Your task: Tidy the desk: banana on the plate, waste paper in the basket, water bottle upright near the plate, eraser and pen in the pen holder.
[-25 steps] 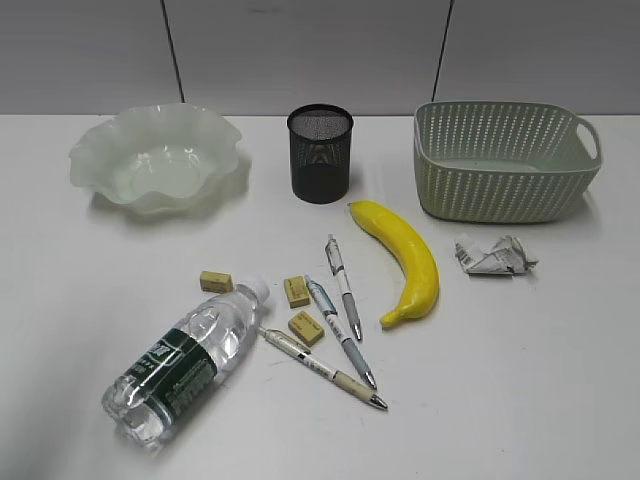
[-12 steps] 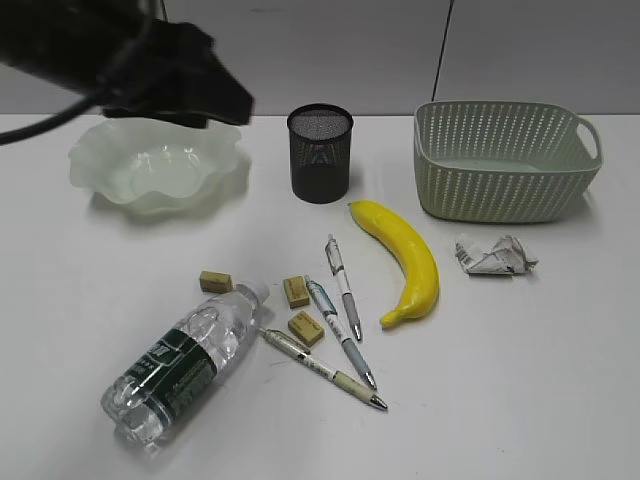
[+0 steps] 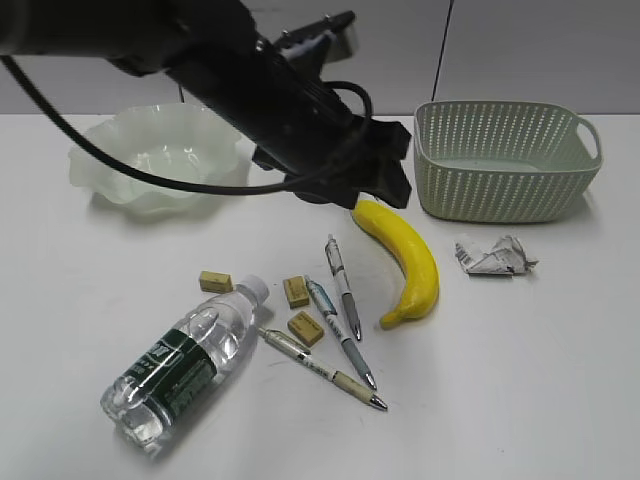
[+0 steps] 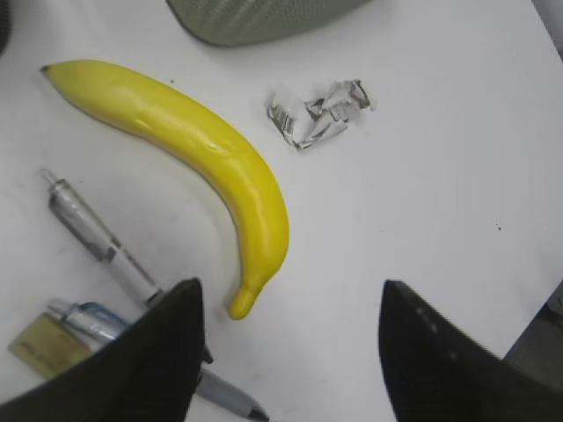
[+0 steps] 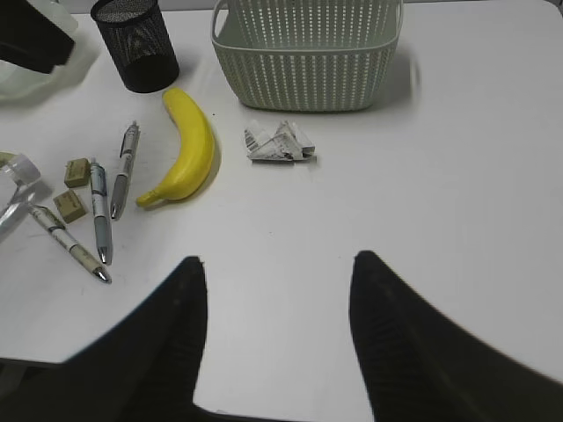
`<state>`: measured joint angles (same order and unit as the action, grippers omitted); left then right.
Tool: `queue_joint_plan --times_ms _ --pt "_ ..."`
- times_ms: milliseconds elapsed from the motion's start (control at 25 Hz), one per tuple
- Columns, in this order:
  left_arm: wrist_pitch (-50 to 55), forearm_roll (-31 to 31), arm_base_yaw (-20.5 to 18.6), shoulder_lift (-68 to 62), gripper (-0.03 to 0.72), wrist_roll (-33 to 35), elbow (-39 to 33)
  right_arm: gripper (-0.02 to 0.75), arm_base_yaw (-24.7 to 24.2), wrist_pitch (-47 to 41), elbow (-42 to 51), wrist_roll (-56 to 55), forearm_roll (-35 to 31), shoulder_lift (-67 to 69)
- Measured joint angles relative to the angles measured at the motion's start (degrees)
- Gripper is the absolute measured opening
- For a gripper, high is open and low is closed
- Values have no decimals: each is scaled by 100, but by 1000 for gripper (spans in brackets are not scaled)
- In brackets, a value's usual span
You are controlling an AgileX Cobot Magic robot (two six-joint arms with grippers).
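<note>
The banana (image 3: 413,262) is almost as long as the wavy plate (image 3: 152,158) is wide. So one end of the banana will rest on the plate's rim when I lower it.
The yellow banana (image 3: 408,256) lies mid-desk, with the waste paper (image 3: 494,257) to its right in front of the green basket (image 3: 505,160). The water bottle (image 3: 185,360) lies on its side at the front left. Three pens (image 3: 343,288) and three erasers (image 3: 297,291) lie between bottle and banana. The wavy plate (image 3: 140,165) is at the back left. My left arm (image 3: 290,110) reaches across and hides the pen holder (image 5: 136,44). My left gripper (image 4: 290,290) hangs open and empty above the banana's (image 4: 202,149) stem end. My right gripper (image 5: 277,260) is open and empty over bare desk at the front right.
The left arm's cable (image 3: 120,170) trails over the plate. The desk's front edge (image 5: 281,411) lies just below the right gripper. In the left wrist view the desk's right corner (image 4: 550,290) shows.
My left arm has swung in from the upper left, past the plate, to the middle, and now covers the pen holder. The objects on the desk have not moved.
</note>
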<state>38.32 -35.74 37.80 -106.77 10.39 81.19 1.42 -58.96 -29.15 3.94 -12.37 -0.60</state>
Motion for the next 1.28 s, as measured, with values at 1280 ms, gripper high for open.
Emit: queue_joint_plan --times_ms 1280 --pt "2255 3465 1312 -3490 577 -2594 3981 420 0 0 0 0 5 0"
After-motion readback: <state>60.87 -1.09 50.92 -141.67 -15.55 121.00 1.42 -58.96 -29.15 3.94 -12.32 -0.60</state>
